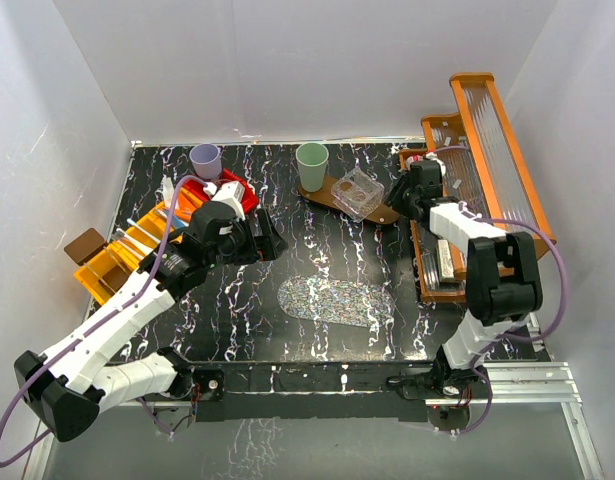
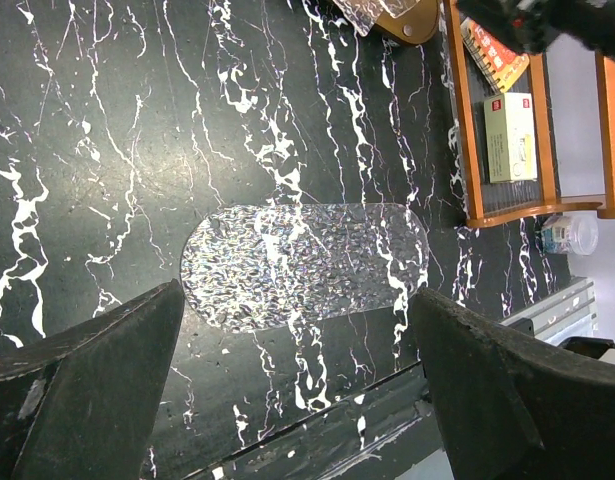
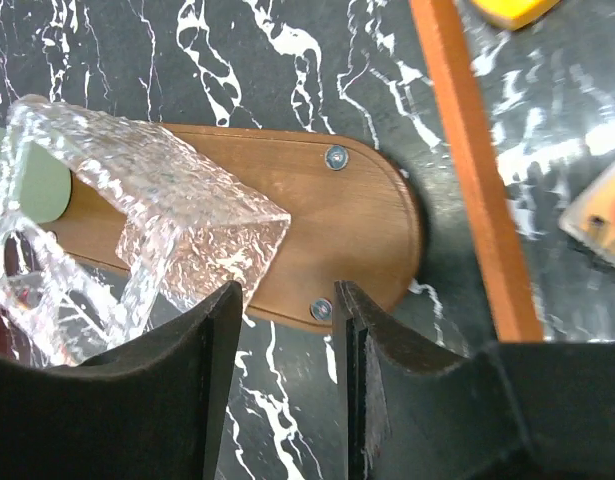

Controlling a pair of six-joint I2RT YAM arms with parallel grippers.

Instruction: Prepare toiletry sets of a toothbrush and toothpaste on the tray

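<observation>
I should take the holder's edge (image 3: 155, 255) with my right gripper and turn it in line with the tray, closer to the green cup, because the clear holder (image 1: 357, 194) sits crooked across the wooden tray.
A green cup (image 1: 312, 158) and a clear plastic holder with round holes (image 1: 355, 193) stand on a brown wooden tray (image 1: 385, 214) at the back middle. A lilac cup (image 1: 205, 158) stands at the back left. A clear textured oval tray (image 1: 335, 300) lies flat in the middle and also shows in the left wrist view (image 2: 307, 265). My left gripper (image 1: 265, 240) (image 2: 299, 330) is wide open and empty, above the table left of that oval tray. My right gripper (image 1: 407, 195) (image 3: 287, 300) is open a little and empty, just off the wooden tray's (image 3: 327, 220) rounded end, beside the clear plastic holder (image 3: 137, 210). I cannot make out toothbrushes or tubes clearly.
An orange slotted rack (image 1: 127, 255) with pale items and a red bin (image 1: 242, 190) stand at the left under my left arm. A brown block (image 1: 85, 244) lies at the far left. An orange shelf unit (image 1: 457, 215) with small boxes (image 2: 511, 137) fills the right side.
</observation>
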